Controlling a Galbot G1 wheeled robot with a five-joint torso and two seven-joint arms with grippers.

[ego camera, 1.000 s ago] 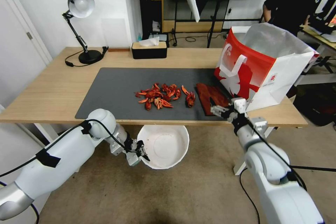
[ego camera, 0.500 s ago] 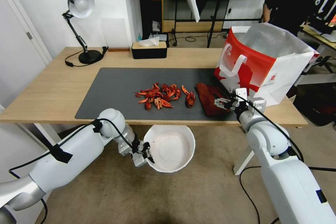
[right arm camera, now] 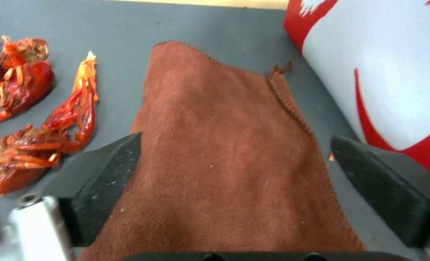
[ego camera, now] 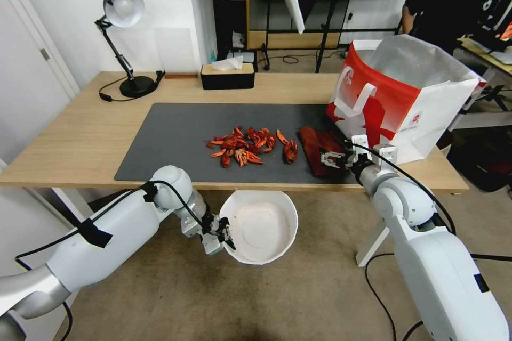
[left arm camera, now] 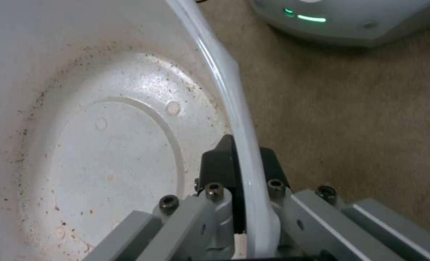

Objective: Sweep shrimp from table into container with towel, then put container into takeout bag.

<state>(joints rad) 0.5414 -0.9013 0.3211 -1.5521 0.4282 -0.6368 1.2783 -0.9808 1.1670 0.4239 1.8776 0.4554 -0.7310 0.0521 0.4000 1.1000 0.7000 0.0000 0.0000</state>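
My right gripper will gather the rust-brown towel (ego camera: 318, 147) around itself in soft folds when I sweep, because the towel is lying limp with a wavy hem.
A pile of red-orange crayfish (ego camera: 242, 146) lies mid-mat on the table (ego camera: 74, 138), with one more crayfish (ego camera: 289, 150) just right of it. The rust-brown towel (ego camera: 316, 145) lies flat between that crayfish and the takeout bag (ego camera: 405, 101). My right gripper (ego camera: 332, 159) hovers open low over the towel (right arm camera: 224, 152), one finger (right arm camera: 108, 181) on each side of it; crayfish (right arm camera: 26, 159) lie beside it. My left gripper (ego camera: 221, 232) is shut on the rim of the white container (ego camera: 264, 226), held below the table's front edge over the carpet. The container (left arm camera: 104, 152) is empty, with red specks inside.
A dark grey mat (ego camera: 176, 133) covers the table's middle. A black tissue box (ego camera: 227, 76) and a desk lamp (ego camera: 121, 10) stand at the back. The bag (right arm camera: 384, 72) stands open, close beside the towel. Beige carpet (left arm camera: 359, 108) lies under the container.
My right gripper has moved from the table's front edge forward and left over the towel. My left arm shifted the container slightly right, then held still.
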